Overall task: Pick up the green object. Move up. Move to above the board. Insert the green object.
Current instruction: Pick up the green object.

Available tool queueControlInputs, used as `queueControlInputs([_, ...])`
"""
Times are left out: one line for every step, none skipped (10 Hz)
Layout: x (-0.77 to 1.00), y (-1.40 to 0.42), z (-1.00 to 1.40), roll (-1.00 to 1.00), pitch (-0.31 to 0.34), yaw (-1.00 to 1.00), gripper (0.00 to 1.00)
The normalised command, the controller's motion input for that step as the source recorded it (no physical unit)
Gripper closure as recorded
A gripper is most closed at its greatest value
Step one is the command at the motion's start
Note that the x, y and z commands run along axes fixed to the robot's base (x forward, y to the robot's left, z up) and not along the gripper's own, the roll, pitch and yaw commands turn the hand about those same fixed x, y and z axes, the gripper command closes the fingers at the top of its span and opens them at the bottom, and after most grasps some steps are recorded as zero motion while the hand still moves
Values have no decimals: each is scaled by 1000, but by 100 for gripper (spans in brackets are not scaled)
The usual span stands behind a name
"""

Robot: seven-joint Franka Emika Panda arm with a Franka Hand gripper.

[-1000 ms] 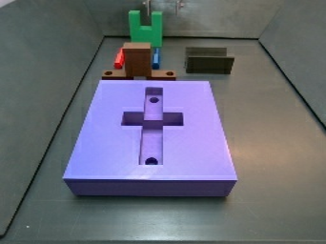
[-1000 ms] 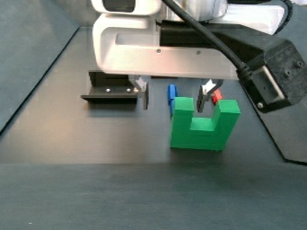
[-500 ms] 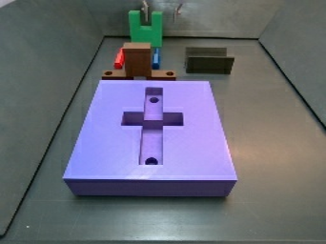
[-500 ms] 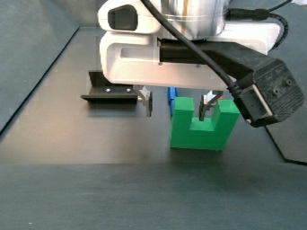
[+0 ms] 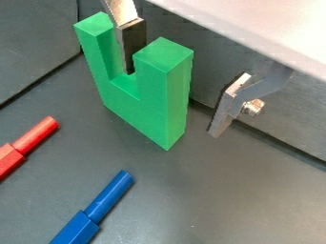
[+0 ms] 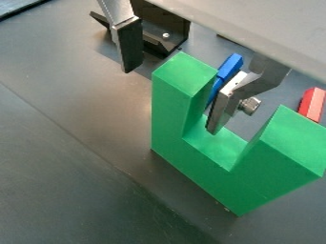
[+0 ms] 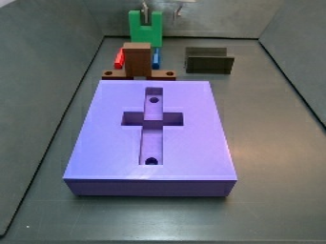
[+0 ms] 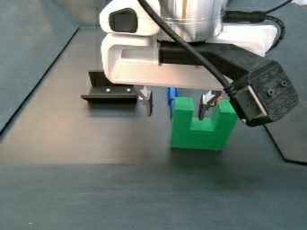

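The green object (image 7: 145,34) will stay upright and level when I lift it, and its other prong will follow, because my gripper straddles one straight, flat-sided prong (image 5: 163,71).
The green object (image 8: 200,128) is a bright green U-shaped block standing upright on the dark floor, at the far end behind the board in a side view (image 7: 144,29). My gripper (image 8: 178,103) is open and lowered over it. It straddles one prong: in both wrist views one finger sits in the notch (image 5: 125,24) (image 6: 224,103) and the other stands outside the prong (image 5: 232,103) (image 6: 129,48), with a gap showing beside the outer finger. The lavender board (image 7: 192,143) with its cross-shaped recess lies nearer the camera.
A brown-red block (image 7: 135,57) and a dark olive U-shaped block (image 7: 209,61) stand between the green object and the board. A blue piece (image 5: 95,205) and a red piece (image 5: 26,145) lie on the floor. The dark fixture (image 8: 110,92) stands beside the gripper.
The gripper has come down around the green object's prong since a second ago. Over the last half second almost nothing has moved.
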Motion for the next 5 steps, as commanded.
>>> queueControlInputs([0, 0, 0, 0, 0, 0, 0])
queueControlInputs([0, 0, 0, 0, 0, 0, 100])
queueControlInputs([0, 0, 0, 0, 0, 0, 100])
queueControlInputs([0, 0, 0, 0, 0, 0, 100])
queueControlInputs([0, 0, 0, 0, 0, 0, 100])
